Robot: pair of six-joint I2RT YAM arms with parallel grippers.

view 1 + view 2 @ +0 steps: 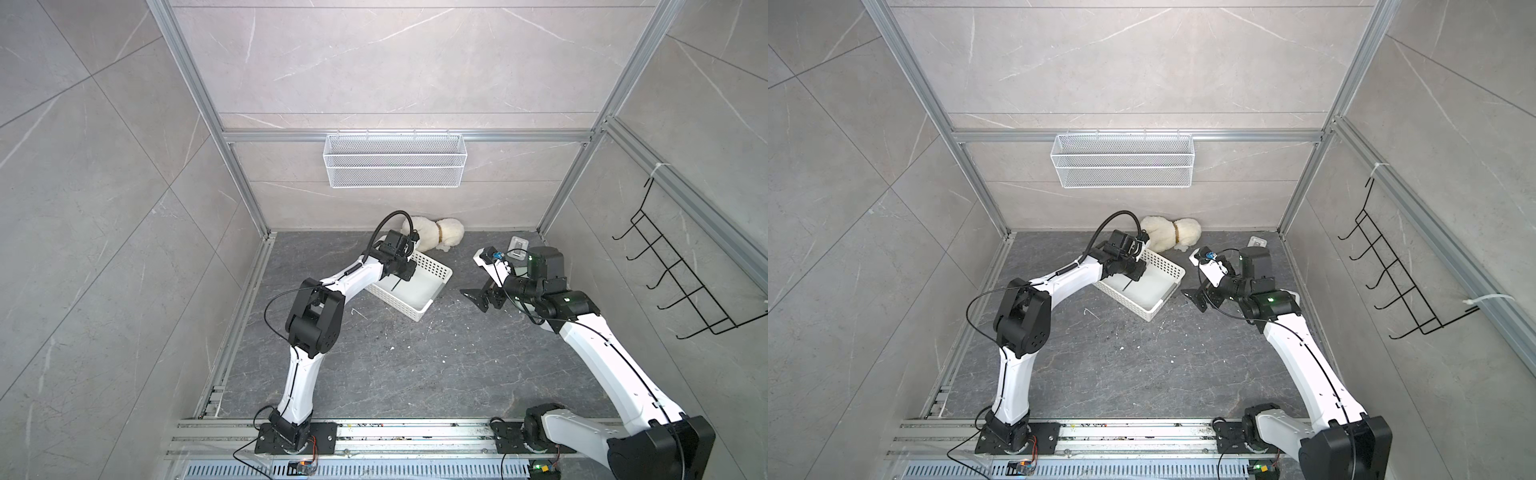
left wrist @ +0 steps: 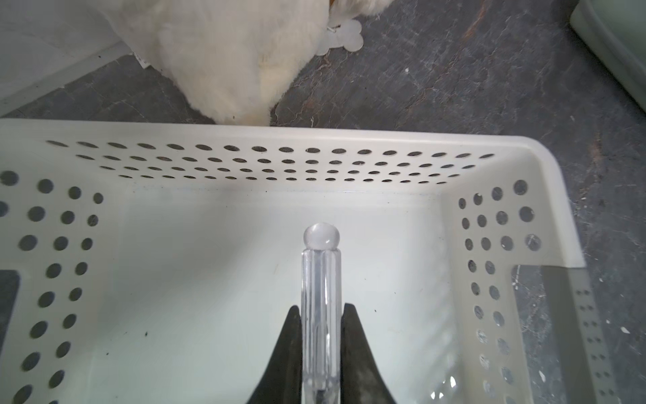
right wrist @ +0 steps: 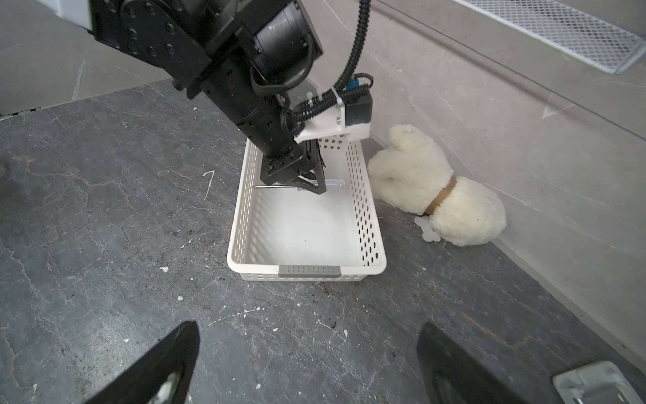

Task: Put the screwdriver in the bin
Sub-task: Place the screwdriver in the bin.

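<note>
The screwdriver's handle [image 2: 321, 262] and stem have room between the bin's sides. My left gripper should go on lowering them until the handle is close to the empty bin's bottom [image 1: 412, 293], and then let go.
The screwdriver [image 2: 321, 297] has a clear plastic handle and a thin silver shaft [image 3: 276, 186]. My left gripper [image 2: 321, 307] is shut on the handle, one black finger on each side. It holds the tool level over the bin's middle, crosswise and well above the bin's floor. The bin [image 1: 434, 264] is a white perforated basket on the dark floor; both top views show the left gripper [image 1: 405, 275] reaching into it [image 1: 1165, 266]. My right gripper [image 3: 307, 335] stands open over bare floor, right of the bin [image 1: 478, 300], with nothing between its fingers.
A white plush toy [image 1: 438, 232] lies against the back wall just behind the bin. A small metal plate [image 1: 518, 247] sits near the right arm's wrist. A bent whitish wire [image 3: 209, 182] lies left of the bin. A wire-mesh basket [image 1: 395, 160] and black hook rack [image 1: 681, 274] hang on the walls.
</note>
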